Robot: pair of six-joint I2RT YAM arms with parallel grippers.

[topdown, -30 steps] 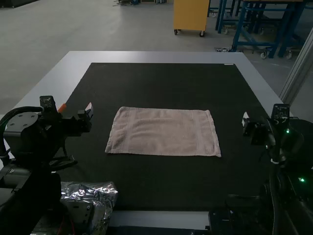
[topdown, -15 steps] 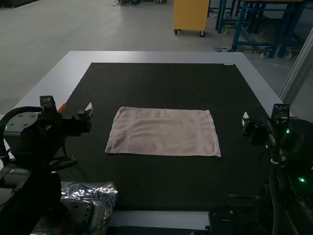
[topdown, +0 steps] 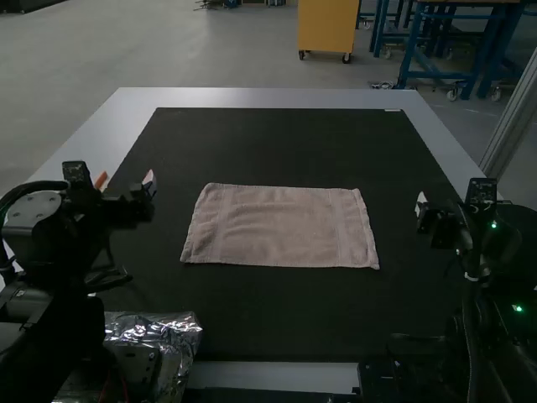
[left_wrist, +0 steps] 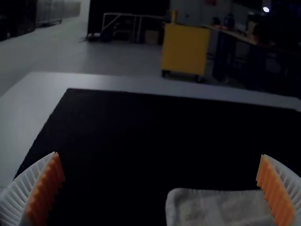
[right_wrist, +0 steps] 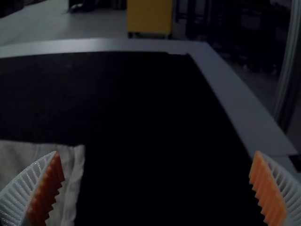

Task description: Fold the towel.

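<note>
The towel is lying flat with soft ripples. Its far edge will fold over and the near half will stay in place when I lift the corners.
A pinkish towel lies spread as a flat rectangle in the middle of the dark mat. My left gripper is held off to the towel's left, apart from it. On the other side, my right gripper hangs clear of the towel's right edge. In the left wrist view, the left gripper is open, with a corner of the towel beyond it. The right gripper also stands open in the right wrist view, where the towel's edge shows near one finger.
The dark mat covers most of the light table. A crumpled silver foil sheet lies by the left arm's base at the near edge.
My left gripper has shifted slightly to the left and up in the high view. The right arm and the towel are unmoved.
</note>
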